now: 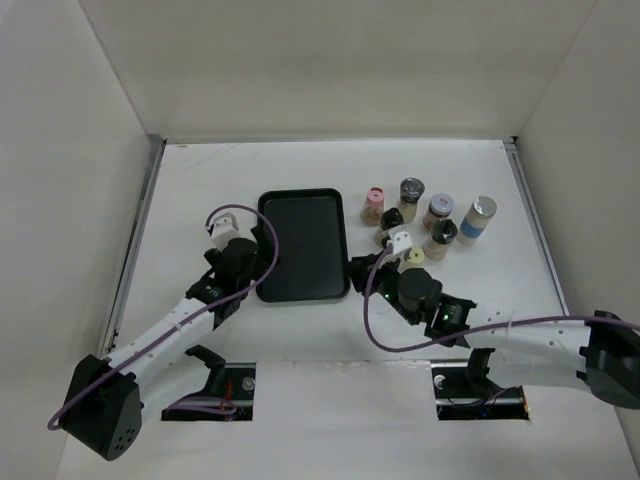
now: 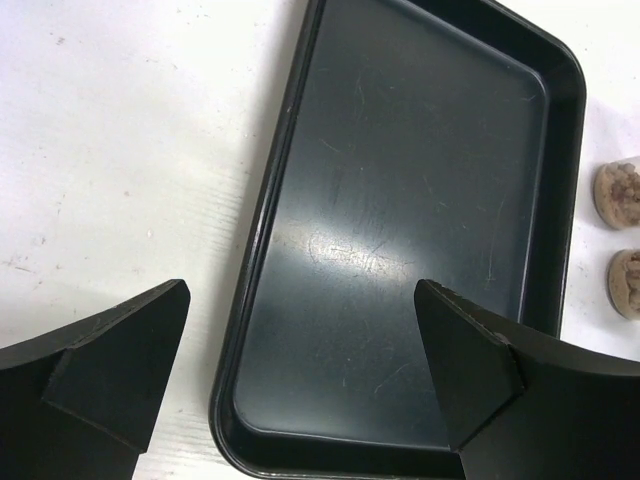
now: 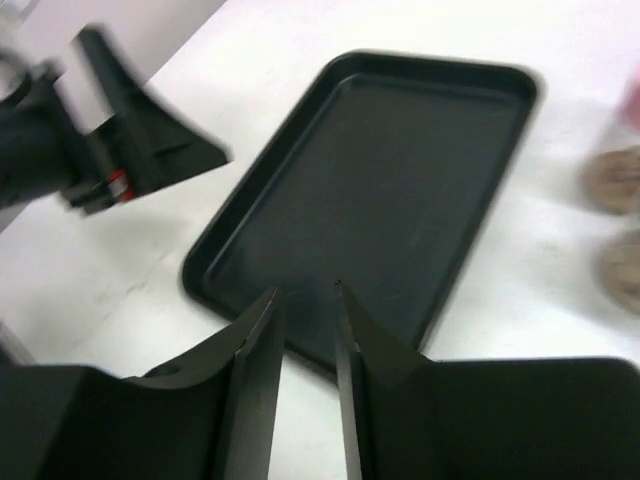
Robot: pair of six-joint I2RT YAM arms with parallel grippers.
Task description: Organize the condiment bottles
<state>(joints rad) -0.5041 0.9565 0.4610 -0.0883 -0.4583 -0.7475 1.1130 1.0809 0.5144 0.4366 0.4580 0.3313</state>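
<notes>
My left gripper is over the black tray (image 1: 303,245), across from the condiment bottles. It should move back out of the way while my right gripper takes the yellow-capped bottle (image 1: 414,257).
The condiment bottles (image 1: 425,220) stand in a cluster right of the black tray (image 1: 300,200), with pink (image 1: 374,203), grey (image 1: 411,194), silver (image 1: 482,217), black (image 1: 442,236) and yellow (image 1: 416,257) caps. My left gripper (image 1: 262,275) is wide open and empty over the tray's near left corner (image 2: 235,420). My right gripper (image 1: 358,270) hangs over the tray's near right edge (image 3: 300,330), its jaws a narrow gap apart with nothing between them. The brown-filled bottoms of two bottles (image 2: 618,193) show at the right edge of the left wrist view.
White walls close in the table on the left, back and right. The left arm (image 3: 100,150) shows blurred left of the tray in the right wrist view. Blurred bottles (image 3: 612,180) stand right of the tray there.
</notes>
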